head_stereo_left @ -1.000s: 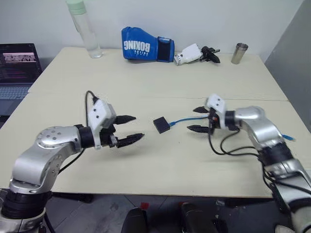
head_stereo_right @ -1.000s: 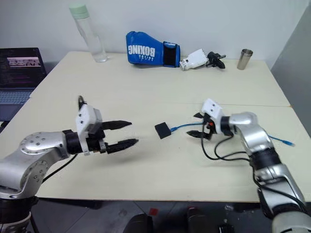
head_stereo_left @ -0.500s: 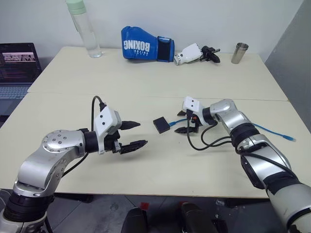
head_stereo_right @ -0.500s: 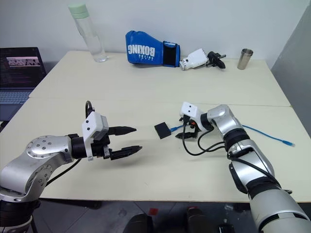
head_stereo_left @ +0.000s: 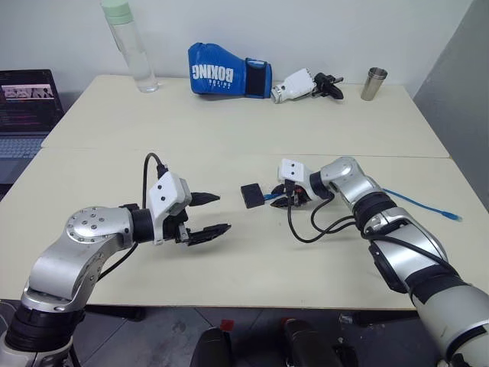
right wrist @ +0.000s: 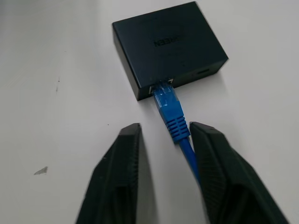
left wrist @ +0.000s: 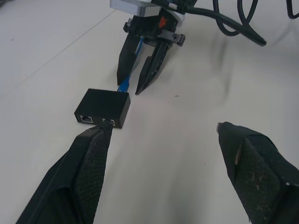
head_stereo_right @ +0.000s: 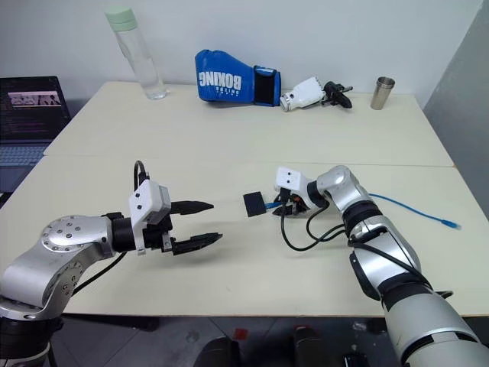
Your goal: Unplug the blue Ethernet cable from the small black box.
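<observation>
The blue Ethernet cable goes straight into the small black box's side (head_stereo_left: 263, 196), so I expect its plug to come straight out when I pull the cable away.
The small black box (head_stereo_left: 252, 196) lies flat on the table's middle, and the blue Ethernet cable (right wrist: 169, 106) is plugged into its side. My right gripper (head_stereo_left: 285, 200) sits just right of the box. Its fingers (right wrist: 121, 172) straddle the cable right behind the plug, narrowly open, with a gap showing on one side. The cable's free length (head_stereo_left: 416, 201) trails right to a loose plug near the table's edge. My left gripper (head_stereo_left: 221, 212) hovers open a short way left of the box, with nothing between its fingers (left wrist: 91, 163). It faces the box (left wrist: 103, 106) and the right gripper (left wrist: 129, 87).
A blue boxing glove (head_stereo_left: 229, 79), a clear bottle (head_stereo_left: 130, 46), a white and black tool (head_stereo_left: 306, 84) and a metal cup (head_stereo_left: 373, 82) stand along the far edge. A laptop (head_stereo_left: 27, 107) sits off the table's left. Black arm cables (head_stereo_left: 313, 225) loop on the table.
My right gripper has moved left along the cable to just behind the plug, and its fingers have narrowed around the cable. The box has stayed put, and my left gripper has moved slightly to the front and right.
</observation>
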`<action>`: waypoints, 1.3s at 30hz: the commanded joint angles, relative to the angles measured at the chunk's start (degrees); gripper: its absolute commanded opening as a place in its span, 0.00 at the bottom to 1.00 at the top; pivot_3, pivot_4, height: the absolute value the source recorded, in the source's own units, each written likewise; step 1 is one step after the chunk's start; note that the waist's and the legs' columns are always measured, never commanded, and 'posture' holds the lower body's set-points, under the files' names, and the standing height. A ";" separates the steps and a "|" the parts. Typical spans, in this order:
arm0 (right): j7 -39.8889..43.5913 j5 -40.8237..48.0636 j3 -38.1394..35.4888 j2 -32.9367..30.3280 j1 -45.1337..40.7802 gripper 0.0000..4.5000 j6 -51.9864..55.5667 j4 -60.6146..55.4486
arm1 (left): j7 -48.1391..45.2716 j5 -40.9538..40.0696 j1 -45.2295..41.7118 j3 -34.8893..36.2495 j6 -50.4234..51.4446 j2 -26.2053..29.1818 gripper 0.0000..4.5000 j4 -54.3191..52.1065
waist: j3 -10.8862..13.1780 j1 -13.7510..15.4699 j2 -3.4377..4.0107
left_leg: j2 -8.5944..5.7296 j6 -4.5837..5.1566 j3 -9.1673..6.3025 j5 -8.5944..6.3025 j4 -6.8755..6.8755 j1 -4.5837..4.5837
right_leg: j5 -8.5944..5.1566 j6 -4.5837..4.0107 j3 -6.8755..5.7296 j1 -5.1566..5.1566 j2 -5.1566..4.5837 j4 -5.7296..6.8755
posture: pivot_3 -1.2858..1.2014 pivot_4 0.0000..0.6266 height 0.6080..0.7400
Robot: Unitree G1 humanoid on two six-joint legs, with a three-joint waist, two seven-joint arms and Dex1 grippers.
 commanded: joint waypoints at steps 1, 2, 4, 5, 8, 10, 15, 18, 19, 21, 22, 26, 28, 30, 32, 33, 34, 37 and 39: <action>0.33 -0.74 -0.80 -1.36 1.67 0.15 -0.51 -3.21 | -1.01 0.07 0.19 2.28 -1.44 1.29 0.85 1.34 | 0.00 0.00 0.00 | 0.00 0.00 0.00 0.00 0.00 0.00 | 0.00 0.00 0.00 0.00 0.00 0.00 | 0.52 0.24 1.00; 0.40 -0.69 -0.88 -1.55 2.11 0.11 -0.49 -4.01 | -1.22 0.12 0.32 2.51 -1.62 1.43 0.85 1.75 | 0.00 0.00 0.00 | 0.01 0.00 0.00 0.00 0.00 0.00 | 0.00 0.00 0.00 0.00 0.00 0.00 | 0.52 0.24 1.00; 0.01 -0.53 -1.08 -2.29 3.53 0.02 -1.16 -6.99 | -1.54 0.21 0.62 3.02 -1.94 1.84 0.85 2.73 | 0.00 0.02 0.00 | 0.00 0.02 -0.01 -0.01 0.00 0.00 | 0.00 0.00 0.00 0.00 -0.01 0.00 | 0.52 0.24 1.00; -0.20 -0.33 -1.26 -2.85 4.51 0.02 -1.34 -9.38 | -1.67 0.03 0.83 3.47 -1.94 2.06 0.85 3.22 | 0.00 0.06 0.00 | 0.00 0.05 -0.03 -0.03 0.00 -0.01 | 0.00 0.00 -0.01 0.00 0.00 0.00 | 0.52 0.24 1.00; -2.86 -0.45 -1.98 -5.17 8.18 0.01 -3.46 -19.25 | -1.45 -1.96 0.77 5.67 -0.39 1.59 0.85 5.13 | 0.01 0.15 0.02 | 0.00 0.07 -0.05 -0.04 0.00 -0.06 | 0.00 0.00 -0.02 0.00 -0.02 -0.03 | 0.52 0.24 1.00; -7.74 -2.37 -2.18 -6.70 10.18 0.01 -6.55 -25.28 | -0.82 -3.74 0.41 7.04 1.34 0.70 0.85 6.21 | 0.02 0.16 0.03 | 0.01 0.07 -0.09 -0.04 0.00 -0.12 | 0.00 0.00 -0.05 -0.03 -0.05 -0.06 | 0.52 0.24 1.00; -20.61 -10.14 -1.42 -10.02 13.67 0.01 -15.32 -36.98 | 1.90 -10.80 -1.74 10.18 7.76 -2.67 0.85 7.26 | 0.03 0.04 0.04 | 0.00 0.07 -0.04 -0.04 0.00 -0.18 | 0.00 0.01 -0.02 -0.13 -0.05 -0.02 | 0.52 0.24 1.00; -25.39 -13.83 -0.74 -11.21 15.09 0.01 -19.21 -42.42 | 4.94 -16.14 -4.17 11.66 12.78 -5.79 0.85 7.63 | 0.02 0.05 0.02 | 0.01 0.07 -0.11 -0.04 0.00 -0.21 | 0.00 0.01 -0.02 -0.14 -0.03 -0.02 | 0.52 0.24 1.00; -26.33 -14.59 -0.51 -11.31 15.34 0.01 -20.14 -43.81 | 5.83 -17.25 -4.96 11.92 13.63 -6.71 0.85 7.75 | 0.02 0.07 0.02 | 0.00 0.06 -0.11 -0.04 0.00 -0.20 | 0.00 0.01 -0.02 -0.14 -0.02 -0.01 | 0.52 0.24 1.00; -26.99 -14.64 -0.49 -10.92 15.96 0.01 -20.39 -46.43 | 8.16 -19.12 -6.70 12.82 15.06 -8.67 0.85 8.55 | 0.02 0.07 0.01 | -0.01 0.04 -0.11 -0.02 0.01 -0.20 | 0.00 0.01 -0.01 -0.14 -0.03 0.00 | 0.52 0.24 1.00; -27.20 -14.61 -0.44 -10.80 16.19 0.01 -20.50 -47.46 | 9.19 -19.82 -7.39 13.20 15.59 -9.38 0.85 8.95 | 0.02 0.06 0.01 | -0.01 -0.04 -0.11 0.02 0.01 -0.20 | 0.00 0.01 -0.01 -0.13 -0.03 0.00 | 0.52 0.24 1.00; -27.33 -14.00 -0.17 -10.23 16.54 0.01 -20.45 -50.58 | 11.88 -21.47 -9.11 13.10 17.37 -11.39 0.85 10.33 | 0.02 0.07 0.01 | 0.00 -0.16 -0.10 0.09 0.02 -0.20 | 0.00 0.01 -0.02 -0.12 -0.05 0.00 | 0.52 0.24 1.00; -26.96 -13.45 -0.07 -9.93 16.58 0.01 -20.17 -51.90 | 12.46 -21.38 -9.55 12.32 17.43 -11.99 0.85 10.95 | 0.02 0.07 0.01 | 0.00 -0.17 -0.09 0.09 0.02 -0.19 | 0.00 0.01 -0.01 -0.12 -0.05 -0.01 | 0.52 0.24 1.00; -26.65 -12.99 0.02 -9.63 16.71 0.01 -19.88 -52.80 | 12.79 -21.33 -10.29 11.80 17.46 -12.56 0.85 11.82 | 0.01 0.07 0.00 | 0.00 -0.17 -0.09 0.10 0.02 -0.19 | 0.00 0.01 -0.02 -0.12 -0.05 -0.01 | 0.52 0.24 1.00; -26.43 -12.64 0.14 -9.38 16.87 0.01 -19.66 -53.52 | 12.75 -21.22 -11.00 11.32 17.44 -13.11 0.85 12.57 | 0.01 0.08 0.00 | 0.00 -0.18 -0.11 0.10 0.02 -0.19 | 0.00 0.01 -0.02 -0.12 -0.06 -0.01 | 0.52 0.24 1.00; -26.38 -12.47 0.22 -9.22 16.88 0.01 -19.49 -53.81 | 12.67 -21.07 -11.37 11.08 17.31 -13.42 0.85 13.01 | 0.01 0.08 0.00 | -0.01 -0.18 -0.12 0.10 0.02 -0.19 | 0.00 0.01 -0.02 -0.11 -0.06 -0.01 | 0.52 0.24 1.00; -26.33 -12.34 0.31 -9.12 16.86 0.01 -19.34 -54.02 | 12.45 -21.16 -11.67 11.04 17.17 -13.79 0.85 13.37 | 0.01 0.08 0.00 | -0.02 -0.18 -0.12 0.10 0.02 -0.19 | 0.00 0.01 -0.02 -0.10 -0.06 -0.01 | 0.52 0.24 1.00; -26.11 -11.97 0.34 -8.97 16.76 0.01 -19.08 -54.43 | 12.26 -21.06 -13.01 10.54 16.89 -14.95 0.85 14.76 | 0.01 0.10 0.00 | -0.02 -0.19 -0.11 0.10 0.02 -0.19 | 0.00 0.01 -0.02 -0.10 -0.06 -0.01 | 0.52 0.24 1.00; -25.93 -11.80 0.36 -9.00 16.77 0.01 -18.88 -54.64 | 11.97 -21.04 -13.61 10.27 16.80 -15.43 0.85 15.28 | 0.01 0.10 0.00 | -0.02 -0.19 -0.10 0.11 0.03 -0.19 | 0.00 0.01 -0.02 -0.10 -0.06 -0.01 | 0.52 0.24 1.00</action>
